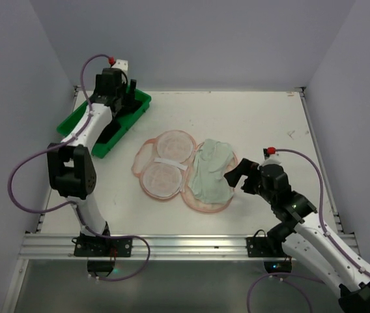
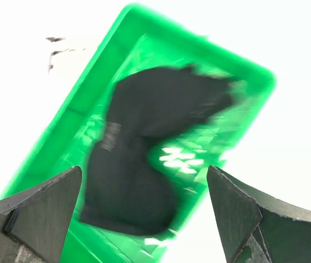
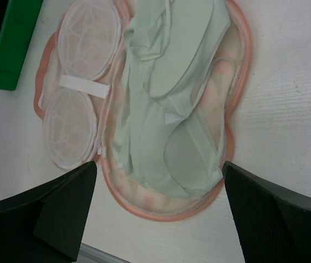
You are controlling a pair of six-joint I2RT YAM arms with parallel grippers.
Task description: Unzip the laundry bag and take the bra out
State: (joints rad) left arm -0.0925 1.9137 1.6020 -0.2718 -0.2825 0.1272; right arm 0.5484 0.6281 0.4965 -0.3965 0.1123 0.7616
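The pale green fabric piece (image 1: 212,179) is uncovered in the open laundry bag. My left gripper should keep going toward its middle folds (image 1: 212,164) and close there.
The laundry bag (image 1: 164,163) lies unzipped and spread flat mid-table, its pink rim (image 3: 169,212) and mesh lining showing. A pale green cupped fabric piece (image 3: 166,104) with thin straps lies in its right half (image 1: 211,173). A black soft garment (image 2: 144,126), the bra with only its dark side showing, lies inside the green tray (image 2: 62,120). My left gripper (image 2: 144,175) is open and empty above it. My right gripper (image 3: 159,167) is open and empty, just above the bag's near right lobe (image 1: 237,177).
The green tray (image 1: 139,103) stands at the far left by the wall, with my left arm (image 1: 97,124) across it. The bag's left half holds two round white mesh cups (image 3: 87,33) joined by a white strip. Walls close in the table's sides and back.
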